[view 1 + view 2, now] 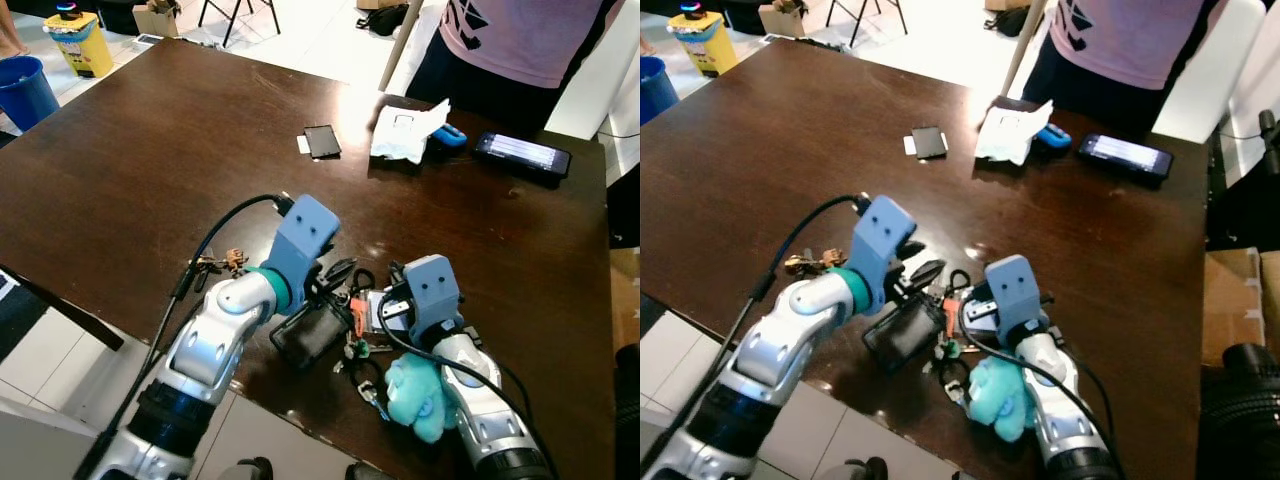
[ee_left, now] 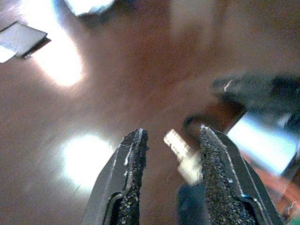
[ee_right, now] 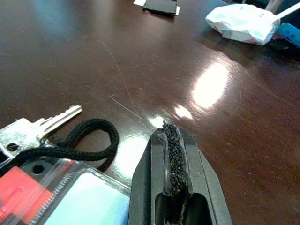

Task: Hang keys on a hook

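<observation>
The small keys lie in a bunch against the brown charm, so the keys will come along and hang below when the robot's left gripper lifts the charm.
A key bunch lies near the front edge of the dark wooden table. It has a black-framed clear card holder, a clear card holder with a red insert, a black cord loop, a silver key and a teal plush toy. My left gripper is open just above the bunch, with a blurred silver key between its fingers. My right gripper is shut on nothing, low over the table beside the cord loop and card holder.
A second small key bunch lies left of my left arm. Further back lie a small black device, crumpled white paper and a black phone. A person in a pink shirt stands at the far edge. A blue bin stands on the floor to the left.
</observation>
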### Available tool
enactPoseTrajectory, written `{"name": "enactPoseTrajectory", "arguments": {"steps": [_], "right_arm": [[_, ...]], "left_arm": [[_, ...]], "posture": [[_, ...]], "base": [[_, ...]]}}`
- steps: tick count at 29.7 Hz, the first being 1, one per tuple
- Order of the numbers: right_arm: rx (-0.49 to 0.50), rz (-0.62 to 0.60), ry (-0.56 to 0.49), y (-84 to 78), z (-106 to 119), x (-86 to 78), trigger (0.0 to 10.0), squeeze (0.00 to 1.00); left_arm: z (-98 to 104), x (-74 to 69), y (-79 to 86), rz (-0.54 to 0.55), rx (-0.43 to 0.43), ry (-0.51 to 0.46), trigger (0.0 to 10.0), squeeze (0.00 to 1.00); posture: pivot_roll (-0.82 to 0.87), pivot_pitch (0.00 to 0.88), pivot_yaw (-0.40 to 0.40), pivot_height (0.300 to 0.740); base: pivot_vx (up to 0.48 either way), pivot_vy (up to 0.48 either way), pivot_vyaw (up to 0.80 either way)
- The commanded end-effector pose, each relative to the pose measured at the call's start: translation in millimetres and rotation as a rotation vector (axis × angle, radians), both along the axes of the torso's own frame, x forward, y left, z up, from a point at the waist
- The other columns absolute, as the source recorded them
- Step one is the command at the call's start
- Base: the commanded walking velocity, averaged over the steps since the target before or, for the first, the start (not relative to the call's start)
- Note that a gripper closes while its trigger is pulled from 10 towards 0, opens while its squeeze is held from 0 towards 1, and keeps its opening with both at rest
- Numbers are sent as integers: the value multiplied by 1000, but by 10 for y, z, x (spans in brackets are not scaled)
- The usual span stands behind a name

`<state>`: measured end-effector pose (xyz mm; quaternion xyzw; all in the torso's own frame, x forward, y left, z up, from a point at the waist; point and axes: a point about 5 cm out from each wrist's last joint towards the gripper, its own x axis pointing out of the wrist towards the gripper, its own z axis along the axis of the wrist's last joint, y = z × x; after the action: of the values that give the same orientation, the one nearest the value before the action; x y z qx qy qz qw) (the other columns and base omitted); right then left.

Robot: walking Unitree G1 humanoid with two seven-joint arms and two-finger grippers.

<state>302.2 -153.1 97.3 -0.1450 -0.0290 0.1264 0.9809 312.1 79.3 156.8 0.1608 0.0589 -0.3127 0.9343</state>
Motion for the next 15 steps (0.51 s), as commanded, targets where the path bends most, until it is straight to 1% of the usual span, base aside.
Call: {"name": "enactPoseTrajectory", "arguments": {"steps": [1, 2, 3, 5, 6, 7, 8, 9, 12, 13, 14, 15], "right_arm": [[-7, -5, 91, -12, -208, -87, 10000, 0], [-9, -6, 95, -22, -219, -97, 10000, 0], [-10, -4, 99, -25, -230, -103, 10000, 0], [-10, -4, 99, -25, -230, -103, 10000, 0], [-11, 0, 102, -19, -237, -104, 10000, 0], [-11, 8, 101, 3, -230, -87, 10000, 0], [-11, 8, 101, 3, -230, -87, 10000, 0], [-11, 13, 100, 19, -223, -74, 10000, 0], [-11, 13, 100, 19, -223, -74, 10000, 0], [-10, 18, 98, 33, -213, -58, 10000, 0], [-10, 23, 97, 43, -209, -48, 10000, 0], [-9, 26, 97, 49, -209, -44, 10000, 0]], "left_arm": [[-16, -16, 158, 65, 22, 9, 10000, 118], [13, 1, 375, 145, 19, 17, 10000, 122], [40, 17, 553, 205, 19, 24, 10000, 122], [40, 17, 553, 205, 19, 24, 10000, 122], [54, 30, 683, 244, 27, 26, 10000, 118], [12, 58, 891, 300, 67, 43, 10000, 118], [12, 58, 891, 300, 67, 43, 10000, 118], [-18, 67, 1027, 331, 99, 55, 10000, 118], [-18, 67, 1027, 331, 99, 55, 10000, 118], [-66, 68, 1168, 358, 127, 78, 10000, 114], [-155, 45, 1269, 358, 140, 134, 10000, 102], [-227, 23, 1306, 347, 120, 187, 10000, 98]], "posture": [[-19, 109, 121, 740], [-7, 107, 114, 740], [-2, 105, 110, 740], [-2, 105, 110, 740], [-2, 105, 110, 740], [6, 104, 107, 740], [6, 104, 107, 740], [6, 104, 107, 740], [6, 104, 107, 740], [12, 102, 103, 740], [16, 102, 101, 740], [16, 102, 101, 740]], "base": [[0, 0, 0], [0, 0, 0], [0, 0, 0], [0, 0, 0], [0, 0, 0], [0, 0, 0], [0, 0, 0], [0, 0, 0], [0, 0, 0], [0, 0, 0], [0, 0, 0], [0, 0, 0]]}}
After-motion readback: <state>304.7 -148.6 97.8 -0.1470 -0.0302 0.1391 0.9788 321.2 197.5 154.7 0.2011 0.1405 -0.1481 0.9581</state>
